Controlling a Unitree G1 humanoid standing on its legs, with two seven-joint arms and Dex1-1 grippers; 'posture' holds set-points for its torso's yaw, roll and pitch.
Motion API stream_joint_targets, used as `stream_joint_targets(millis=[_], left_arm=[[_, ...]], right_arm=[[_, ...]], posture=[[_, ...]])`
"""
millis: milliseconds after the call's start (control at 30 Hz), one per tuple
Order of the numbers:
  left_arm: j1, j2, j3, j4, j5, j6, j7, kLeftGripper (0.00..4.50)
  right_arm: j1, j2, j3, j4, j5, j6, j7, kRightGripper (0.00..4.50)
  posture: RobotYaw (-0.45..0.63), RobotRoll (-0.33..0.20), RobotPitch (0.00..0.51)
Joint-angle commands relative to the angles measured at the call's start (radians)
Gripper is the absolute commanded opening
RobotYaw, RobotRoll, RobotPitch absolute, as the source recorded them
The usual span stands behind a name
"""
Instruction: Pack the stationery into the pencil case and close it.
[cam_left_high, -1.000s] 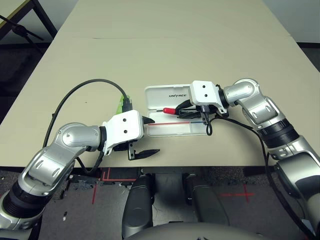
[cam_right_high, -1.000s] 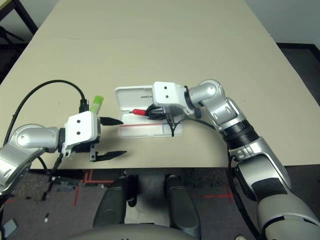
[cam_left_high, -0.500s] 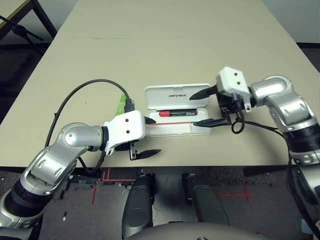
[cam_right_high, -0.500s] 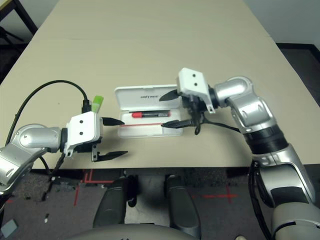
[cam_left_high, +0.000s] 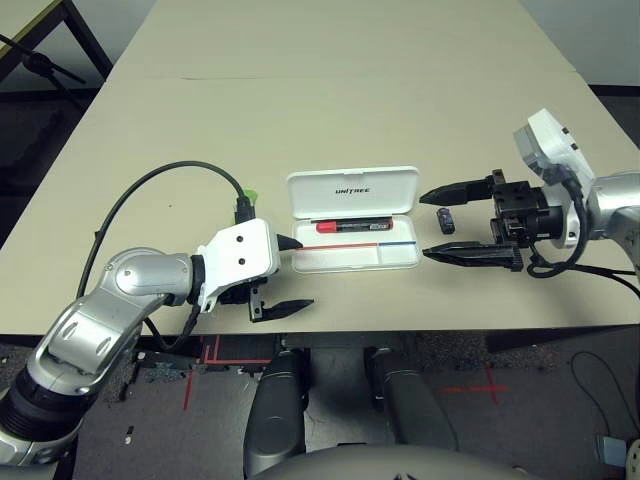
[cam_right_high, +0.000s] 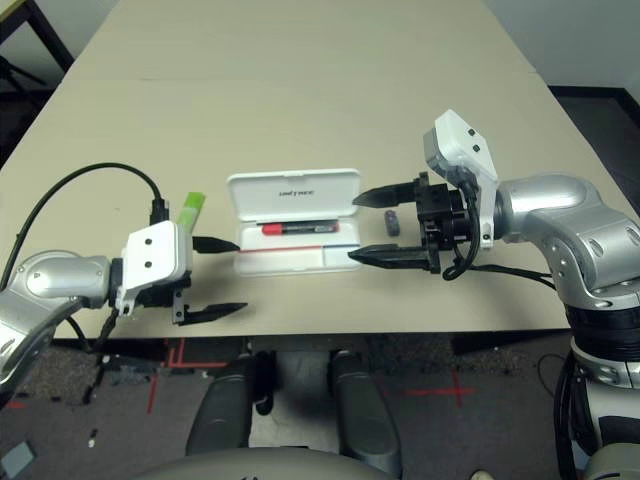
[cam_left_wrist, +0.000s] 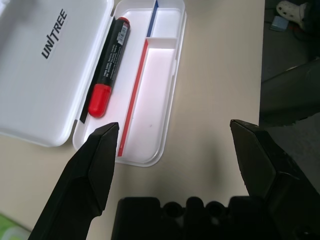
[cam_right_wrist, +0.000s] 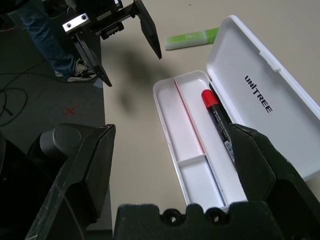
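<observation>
My gripper will lower the light-green stick (cam_left_high: 250, 197) lengthwise, and the stick should fit flat inside the front compartment (cam_left_high: 337, 259), because that is long and empty beside the red divider.
The white pencil case (cam_left_high: 355, 258) lies open at the table's front middle, its lid (cam_left_high: 352, 188) with dark lettering folded back. The red-capped black marker (cam_left_high: 352, 225) lies inside the tray (cam_left_wrist: 150, 90) along the hinge side. A tiny dark block (cam_left_high: 445, 218) sits on the table just right of the case. The light-green stick (cam_right_high: 192, 208) lies left of the case, partly behind my left wrist. My right gripper (cam_left_high: 424, 225) is open, right of the case, its fingers either side of the block. My left gripper (cam_left_high: 306, 273) is open at the case's left end, holding nothing.
A black cable (cam_left_high: 150, 190) loops over the table from my left wrist. The table's front edge (cam_left_high: 350, 328) runs just below the case and both grippers. Bare tabletop (cam_left_high: 340, 90) stretches behind the case.
My right gripper has let go of the marker, which now lies in the case, and has drawn back to the right with its jaws wide. The left gripper has hardly moved.
</observation>
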Motion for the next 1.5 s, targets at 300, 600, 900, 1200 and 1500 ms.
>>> stream_joint_targets(millis=[300, 600, 900, 1200, 1500], left_arm=[[-0.339, -0.156, -0.009, 0.354, 0.080, 0.439, 0.326, 4.50], [-0.337, -0.218, 0.045, 0.426, 0.110, 0.611, 0.479, 4.50], [-0.317, -0.257, 0.074, 0.408, 0.103, 0.681, 0.555, 4.50], [-0.329, -0.329, 0.089, 0.426, 0.100, 0.699, 0.603, 4.50], [-0.316, -0.324, 0.082, 0.418, 0.089, 0.703, 0.595, 3.14]], right_arm=[[0.040, -0.016, 0.039, -0.029, 0.003, -0.024, -0.023, 4.47], [0.072, -0.020, 0.052, -0.008, -0.021, -0.084, -0.010, 4.47], [0.101, -0.019, 0.060, -0.018, -0.038, -0.112, -0.018, 4.47], [0.104, -0.012, 0.084, 0.012, -0.063, -0.161, -0.007, 4.47], [0.105, -0.006, 0.098, 0.040, -0.086, -0.207, 0.003, 4.50]], posture=[[0.02, 0.000, 0.206], [0.02, 0.000, 0.210], [0.01, 0.000, 0.212], [0.02, 0.000, 0.209], [0.02, 0.000, 0.210]])
